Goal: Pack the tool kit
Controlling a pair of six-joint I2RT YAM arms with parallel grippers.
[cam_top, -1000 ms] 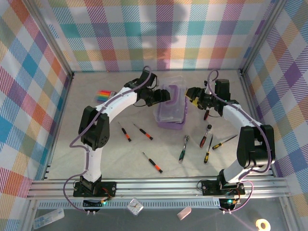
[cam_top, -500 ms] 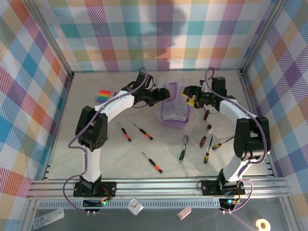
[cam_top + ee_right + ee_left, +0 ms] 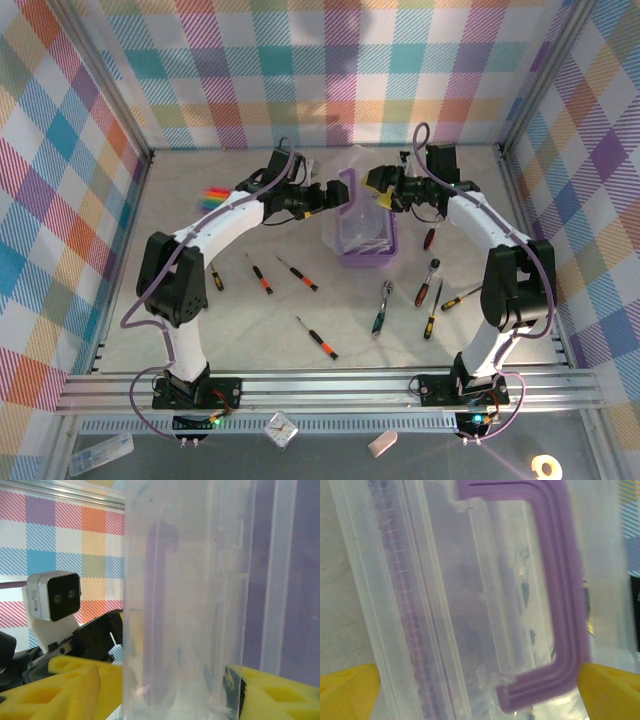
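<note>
My left gripper is by the purple handle, in the path the raised lid opens along, so it should move back while my right gripper swings the lid (image 3: 353, 159) open.
The purple tool kit box (image 3: 366, 255) stands mid-table with its clear lid (image 3: 358, 172) raised upright. My right gripper (image 3: 382, 187) is shut on the lid's right side; in the right wrist view the lid (image 3: 187, 605) sits between the yellow fingers (image 3: 75, 685), and the right gripper (image 3: 175, 690) touches it on both sides. My left gripper (image 3: 335, 195) is open at the lid's left side. Its yellow fingertips (image 3: 350, 690) stand wide of the lid's purple handle (image 3: 560, 580), and the left gripper (image 3: 480, 690) straddles the lid. Screwdrivers (image 3: 260, 277) (image 3: 316, 337) (image 3: 431, 308) and a chrome ratchet wrench (image 3: 383, 307) lie loose in front.
A rainbow-striped pack (image 3: 214, 195) lies at the back left. More screwdrivers (image 3: 297, 272) (image 3: 466, 296) (image 3: 428, 237) are scattered near the box. Checked walls close in the table on three sides, and a metal rail (image 3: 320, 385) runs along the near edge.
The lid has swung up from closed to upright. Both grippers moved toward the left with it. The left gripper's jaws have opened wider, letting go of the lid.
</note>
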